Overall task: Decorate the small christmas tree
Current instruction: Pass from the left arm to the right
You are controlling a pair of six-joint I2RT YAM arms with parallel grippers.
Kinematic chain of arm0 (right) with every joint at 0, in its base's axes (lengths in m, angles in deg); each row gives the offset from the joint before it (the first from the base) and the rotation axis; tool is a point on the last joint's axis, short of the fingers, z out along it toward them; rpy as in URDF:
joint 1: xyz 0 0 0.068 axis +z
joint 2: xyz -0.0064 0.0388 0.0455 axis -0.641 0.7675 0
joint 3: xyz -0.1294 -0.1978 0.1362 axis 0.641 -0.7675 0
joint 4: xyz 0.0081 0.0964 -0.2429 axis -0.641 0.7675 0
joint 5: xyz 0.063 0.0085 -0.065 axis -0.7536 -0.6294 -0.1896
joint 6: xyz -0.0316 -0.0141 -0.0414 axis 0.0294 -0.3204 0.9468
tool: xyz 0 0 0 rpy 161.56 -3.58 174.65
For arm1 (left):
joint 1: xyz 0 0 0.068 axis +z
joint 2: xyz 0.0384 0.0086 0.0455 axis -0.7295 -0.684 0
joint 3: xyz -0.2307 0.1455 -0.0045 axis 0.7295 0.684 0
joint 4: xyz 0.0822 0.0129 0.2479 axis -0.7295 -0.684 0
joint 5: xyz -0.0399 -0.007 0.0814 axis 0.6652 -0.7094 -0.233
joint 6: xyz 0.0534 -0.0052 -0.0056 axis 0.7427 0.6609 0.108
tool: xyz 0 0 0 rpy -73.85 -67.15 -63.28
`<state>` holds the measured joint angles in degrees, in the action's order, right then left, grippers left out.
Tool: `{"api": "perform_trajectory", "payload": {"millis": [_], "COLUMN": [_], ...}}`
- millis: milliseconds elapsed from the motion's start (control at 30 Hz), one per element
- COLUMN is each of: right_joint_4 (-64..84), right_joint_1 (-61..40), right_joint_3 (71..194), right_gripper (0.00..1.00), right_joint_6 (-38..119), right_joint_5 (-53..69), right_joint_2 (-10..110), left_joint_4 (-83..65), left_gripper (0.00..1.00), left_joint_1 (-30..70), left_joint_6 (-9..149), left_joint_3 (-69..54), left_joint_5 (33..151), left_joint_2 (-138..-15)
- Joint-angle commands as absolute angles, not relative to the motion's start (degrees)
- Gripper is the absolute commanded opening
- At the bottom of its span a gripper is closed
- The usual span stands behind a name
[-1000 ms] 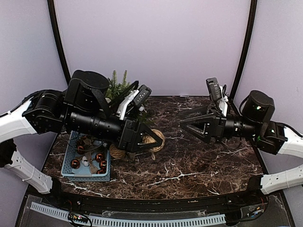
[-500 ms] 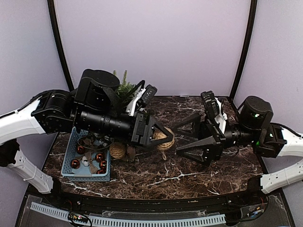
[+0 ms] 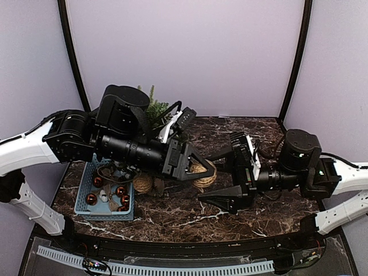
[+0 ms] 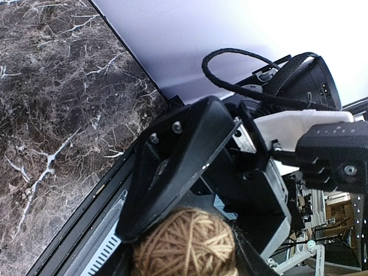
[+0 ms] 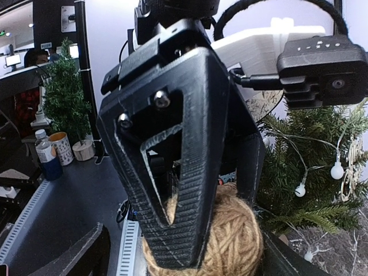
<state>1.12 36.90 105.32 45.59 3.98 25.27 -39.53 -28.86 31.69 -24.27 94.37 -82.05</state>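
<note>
The twine ball is held round its body (image 3: 205, 177) by my left gripper, so my right gripper should take the ball (image 3: 203, 181) and my left gripper should pull the ball's loose end.
The small christmas tree (image 3: 154, 107) stands at the back left, mostly hidden behind my left arm. In the right wrist view its branches (image 5: 313, 152) carry a string of small white bulbs. My left gripper (image 3: 199, 168) is shut on a tan twine ball (image 3: 203, 175) and holds it above the table's middle. The ball also shows in the left wrist view (image 4: 187, 244) and the right wrist view (image 5: 230, 241). My right gripper (image 3: 217, 177) is open, its jaws standing either side of the ball and the left fingertips (image 5: 172, 172). One right finger (image 4: 172, 161) looms in the left wrist view.
A blue basket (image 3: 84, 184) with brown baubles and other ornaments sits at the left front under my left arm. A second twine ball (image 3: 142, 183) lies on the dark marble table (image 3: 270, 213) beside the basket. Purple walls enclose the back and sides.
My left gripper has carried the twine ball to the right. My right arm has swung left and lower, bringing its open jaws around the ball.
</note>
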Motion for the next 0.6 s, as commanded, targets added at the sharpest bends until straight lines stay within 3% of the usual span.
{"api": "perform_trajectory", "payload": {"millis": [0,167,300,567], "right_joint_4": [-1.8,-4.0,-5.6,-4.9], "right_joint_1": [38.2,38.5,38.6,38.7], "right_joint_3": [106.3,105.6,105.3,105.8], "right_gripper": [0.82,0.72,0.69,0.44], "right_joint_6": [48.9,48.9,48.7,48.3], "right_joint_5": [7.8,9.1,9.3,8.8], "right_joint_2": [26.1,25.7,25.5,26.2], "left_joint_4": [-37.2,-37.6,-37.5,-36.2], "left_gripper": [0.28,0.28,0.28,0.28], "left_joint_1": [-28.6,-28.6,-28.6,-28.6], "left_joint_6": [31.3,31.2,31.1,30.9], "left_joint_3": [-25.3,-24.9,-24.6,-24.2], "left_joint_5": [96.0,96.1,96.4,96.4], "left_joint_2": [-81.7,-81.6,-81.7,-81.2]}}
